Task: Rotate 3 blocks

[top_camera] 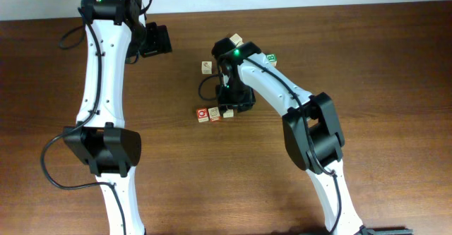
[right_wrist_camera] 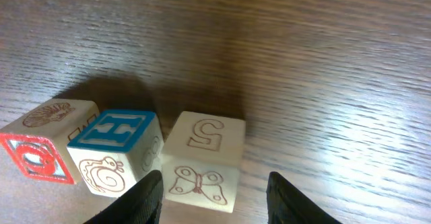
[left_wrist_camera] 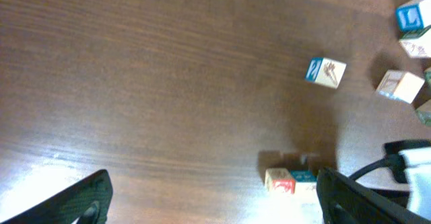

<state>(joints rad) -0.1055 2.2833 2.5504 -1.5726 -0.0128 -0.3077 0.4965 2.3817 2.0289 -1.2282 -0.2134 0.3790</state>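
Note:
Next, I press the red block's loose end (top_camera: 198, 116) with my left gripper while my right gripper presses the pale block, because the row of three blocks (top_camera: 215, 114) is loose and uneven.
Three blocks lie in a row on the table: a red-faced one (top_camera: 202, 113) (right_wrist_camera: 37, 155), one with a blue H on top (top_camera: 214, 113) (right_wrist_camera: 113, 131), and a pale one (top_camera: 228, 112) (right_wrist_camera: 205, 158) showing a 5 and a butterfly. My right gripper (top_camera: 236, 101) (right_wrist_camera: 214, 180) hangs over the pale block, open. Its left finger is at the block's left edge, while the right finger stands clear of it. My left gripper (top_camera: 155, 40) (left_wrist_camera: 215, 207) is open and empty, raised over the back of the table, left of the middle. From there the red block (left_wrist_camera: 279, 181) shows.
Loose cubes lie beyond the row: one with a blue side (top_camera: 206, 68) (left_wrist_camera: 326, 72), a pale one (top_camera: 236, 41) (left_wrist_camera: 400, 86), and a green-marked one (top_camera: 271, 57). The right arm's cable (top_camera: 205, 87) loops beside the row. Bare wood (top_camera: 395, 87) spreads on both sides.

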